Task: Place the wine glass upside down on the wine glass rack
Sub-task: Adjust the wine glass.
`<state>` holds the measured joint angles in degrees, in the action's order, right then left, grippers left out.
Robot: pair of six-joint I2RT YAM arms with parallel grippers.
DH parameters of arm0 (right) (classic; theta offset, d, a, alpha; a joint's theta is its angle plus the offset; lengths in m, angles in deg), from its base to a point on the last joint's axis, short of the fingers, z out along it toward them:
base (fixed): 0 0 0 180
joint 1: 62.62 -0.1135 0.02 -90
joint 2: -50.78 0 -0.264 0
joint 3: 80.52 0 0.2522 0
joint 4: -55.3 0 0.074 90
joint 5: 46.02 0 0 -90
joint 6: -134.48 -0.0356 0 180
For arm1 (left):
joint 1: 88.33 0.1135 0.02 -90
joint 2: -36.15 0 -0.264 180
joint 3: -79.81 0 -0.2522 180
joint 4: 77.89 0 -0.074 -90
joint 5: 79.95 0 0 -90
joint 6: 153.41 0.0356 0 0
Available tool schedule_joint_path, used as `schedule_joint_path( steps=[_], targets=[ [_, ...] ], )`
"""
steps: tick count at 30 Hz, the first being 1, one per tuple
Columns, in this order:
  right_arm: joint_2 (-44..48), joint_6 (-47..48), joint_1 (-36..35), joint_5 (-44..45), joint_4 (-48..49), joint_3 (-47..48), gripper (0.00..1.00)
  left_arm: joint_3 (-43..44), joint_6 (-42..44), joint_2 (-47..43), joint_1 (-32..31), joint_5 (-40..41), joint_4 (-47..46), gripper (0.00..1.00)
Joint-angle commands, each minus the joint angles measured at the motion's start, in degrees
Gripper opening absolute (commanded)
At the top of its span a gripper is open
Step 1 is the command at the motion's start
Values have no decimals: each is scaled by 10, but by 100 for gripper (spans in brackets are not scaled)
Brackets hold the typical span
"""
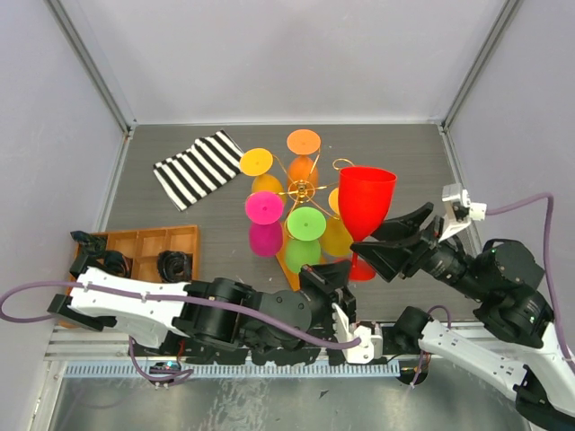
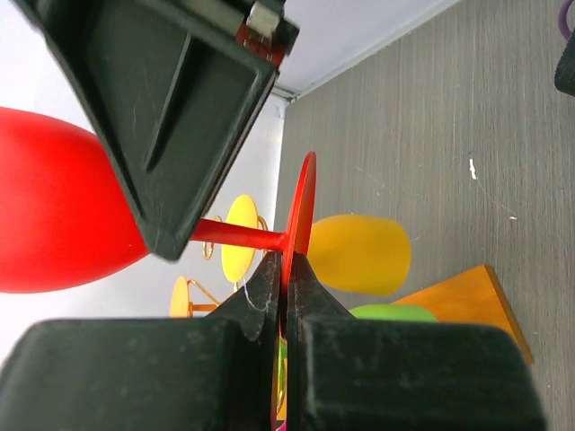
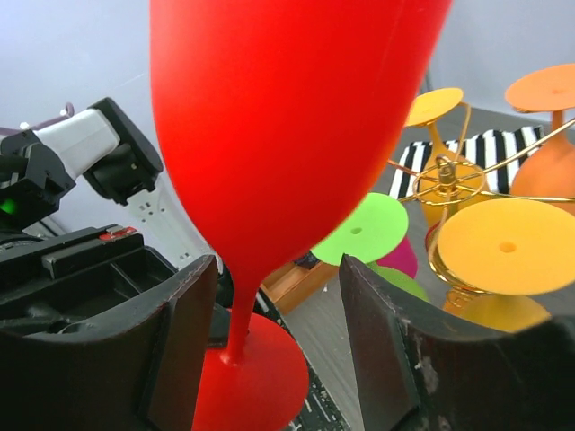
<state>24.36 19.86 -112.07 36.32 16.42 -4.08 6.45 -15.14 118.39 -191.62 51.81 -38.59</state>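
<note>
The foot of the upright red wine glass (image 1: 362, 269) is in my left gripper, so next my right gripper tips the glass over before my left gripper takes hold of the glass's rim (image 1: 368, 170).
The red wine glass (image 1: 366, 202) stands upright just right of the wine glass rack (image 1: 304, 190), a gold wire stand carrying several coloured glasses hung upside down. My left gripper (image 2: 286, 269) is shut on the rim of the glass's round foot (image 2: 305, 202), seen edge-on. My right gripper (image 3: 278, 332) is open. Its fingers (image 3: 171, 350) stand either side of the red stem (image 3: 241, 305) below the bowl (image 3: 287, 117) and do not touch it. From above, the right gripper (image 1: 395, 238) reaches in from the right and the left gripper (image 1: 346, 269) from below.
A black-and-white striped cloth (image 1: 198, 168) lies at the back left. A compartmented wooden tray (image 1: 148, 244) with black items sits at the left. The rack's orange-brown base (image 1: 289, 265) lies under the hung glasses. Grey walls close in the sides.
</note>
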Motion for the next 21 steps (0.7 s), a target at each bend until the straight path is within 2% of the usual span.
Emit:
schedule_joint_path(
  steps=[1, 8, 11, 14, 16, 21],
  targets=[
    [-37, -9, -1, -55, 32, -8, 60, 2, 11, 11, -4, 3, -24, 0],
    [-37, -3, -1, -48, 39, -12, 33, 3, 11, 16, -3, 6, -27, 0],
    [-32, 2, -1, -38, 37, -12, 16, 0, 11, 13, -3, 7, -30, 1],
    [-28, 5, -1, -28, 37, -11, 2, 1, 8, 9, -3, 5, -30, 13],
    [-25, 5, -1, -17, 36, -10, 1, 2, -1, 5, -3, 2, -30, 27],
    [-10, 17, -1, 31, 35, -10, 1, 2, -37, -13, -4, -10, -24, 50]
  ],
)
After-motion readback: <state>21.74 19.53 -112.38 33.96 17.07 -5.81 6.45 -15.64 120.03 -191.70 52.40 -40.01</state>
